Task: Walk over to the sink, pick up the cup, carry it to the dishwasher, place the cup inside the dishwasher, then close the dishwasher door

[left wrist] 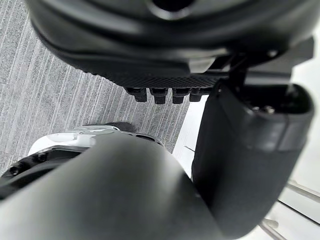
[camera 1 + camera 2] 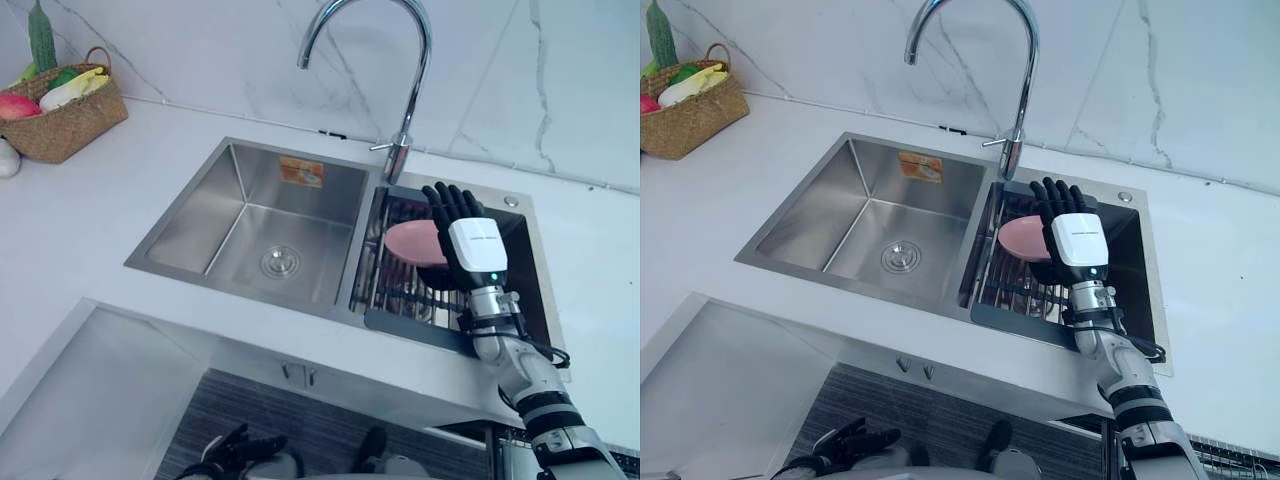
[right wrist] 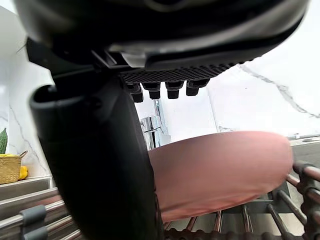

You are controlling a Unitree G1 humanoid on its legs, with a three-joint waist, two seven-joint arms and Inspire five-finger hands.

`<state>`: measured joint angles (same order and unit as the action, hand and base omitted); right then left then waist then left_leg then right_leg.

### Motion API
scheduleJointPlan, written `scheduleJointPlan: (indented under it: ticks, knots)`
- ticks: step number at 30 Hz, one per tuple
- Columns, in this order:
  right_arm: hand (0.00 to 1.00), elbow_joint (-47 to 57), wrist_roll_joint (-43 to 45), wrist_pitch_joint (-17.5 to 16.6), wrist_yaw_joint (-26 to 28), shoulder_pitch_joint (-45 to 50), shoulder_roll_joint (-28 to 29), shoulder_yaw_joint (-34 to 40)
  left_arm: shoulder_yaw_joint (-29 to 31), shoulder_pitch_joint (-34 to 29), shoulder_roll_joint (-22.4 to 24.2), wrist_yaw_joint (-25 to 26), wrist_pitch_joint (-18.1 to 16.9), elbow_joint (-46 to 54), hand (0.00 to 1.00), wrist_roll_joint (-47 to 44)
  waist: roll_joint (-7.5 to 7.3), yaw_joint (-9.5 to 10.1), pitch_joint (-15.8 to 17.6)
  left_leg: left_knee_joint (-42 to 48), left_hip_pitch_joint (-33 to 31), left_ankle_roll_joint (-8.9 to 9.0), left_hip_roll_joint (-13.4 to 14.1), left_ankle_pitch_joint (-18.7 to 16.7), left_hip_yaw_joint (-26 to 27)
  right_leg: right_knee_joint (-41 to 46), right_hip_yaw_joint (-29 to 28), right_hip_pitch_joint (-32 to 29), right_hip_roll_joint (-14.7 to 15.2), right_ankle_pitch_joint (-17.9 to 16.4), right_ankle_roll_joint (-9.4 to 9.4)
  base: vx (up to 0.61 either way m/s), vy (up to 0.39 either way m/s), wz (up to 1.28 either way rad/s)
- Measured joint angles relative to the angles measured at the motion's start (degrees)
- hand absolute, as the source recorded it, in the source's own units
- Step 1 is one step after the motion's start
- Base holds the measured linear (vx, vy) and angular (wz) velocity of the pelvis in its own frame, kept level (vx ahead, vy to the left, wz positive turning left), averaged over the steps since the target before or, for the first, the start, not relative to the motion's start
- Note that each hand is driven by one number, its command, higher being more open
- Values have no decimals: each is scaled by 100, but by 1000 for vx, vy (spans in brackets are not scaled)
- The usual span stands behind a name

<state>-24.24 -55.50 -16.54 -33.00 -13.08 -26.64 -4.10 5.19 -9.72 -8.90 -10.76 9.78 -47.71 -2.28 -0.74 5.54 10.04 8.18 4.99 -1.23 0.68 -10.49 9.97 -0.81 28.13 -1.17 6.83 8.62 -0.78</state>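
The pink plate's lower edge (image 2: pixel 410 263) is resting over the wire rack, so the plate (image 2: pixel 413 242) will come loose and the rack will stay behind when the robot lifts.
A pink plate (image 2: pixel 410 240) lies on the wire rack (image 2: pixel 400 292) in the right basin of the steel sink (image 2: pixel 185 235). My right hand (image 2: pixel 472 248) hovers right at the plate, on its right side, fingers straight and open. In the right wrist view the cup (image 3: pixel 220 170) lies just past the thumb (image 3: pixel 95 165), with no finger curled round it. Low down by the floor, my left hand (image 2: pixel 235 447) hangs with relaxed fingers and holds nothing.
A tall curved faucet (image 2: pixel 400 80) stands behind the divider between the basins. At the counter's far left sits a woven basket (image 2: pixel 65 115) of fruit and vegetables. A white flat panel (image 2: pixel 100 390) juts out below the counter at lower left.
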Motion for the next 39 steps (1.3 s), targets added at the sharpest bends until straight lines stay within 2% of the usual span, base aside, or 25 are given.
scheduleJointPlan:
  ticks: [9, 10, 16, 21, 30, 39]
  knots:
    - [100, -219, 14, 293, 85, 1, 1, 0, -2, -3, 0, -9, -26, 0, 100, -20, -1, 33, 0, -6, -4, -1, -15, 5, -119, 19, 97, 42, 26, -36, -24, 17, 7, 5]
    - [0, -273, 18, 358, 97, 1, 1, -1, -2, -3, 1, -15, -27, 1, 100, -36, -1, 56, 0, -8, -4, 0, -15, 6, -140, 33, 115, 44, 32, -48, -23, 23, 7, 11]
    - [0, -513, 46, 607, 150, -70, 1, -1, -2, -7, 2, -59, -56, 6, 100, -107, -2, 133, 1, -18, -21, 11, -37, 38, -178, 74, 161, 37, 70, -60, -27, 5, 4, 4]
    - [0, -716, 193, 653, 150, -232, -5, -1, -2, -30, 2, -69, -121, 6, 100, -110, -3, 134, 3, -33, -44, -5, -66, 58, -211, 123, 189, 11, 115, -64, -24, -10, 7, 5]
    - [0, -811, 188, 611, 54, -371, -29, -18, -1, -55, 9, -73, -171, 30, 100, -114, 3, 143, 18, -111, -54, -1, -68, 99, -239, 158, 221, -20, 125, -92, -7, 11, 0, 1]
    - [0, -821, 385, 299, 4, -370, -70, 15, 2, -95, 9, -73, -216, 67, 100, -113, 6, 103, 23, -106, -55, 2, -69, 98, -198, 186, 168, -67, 124, -102, -17, 19, 5, -2]
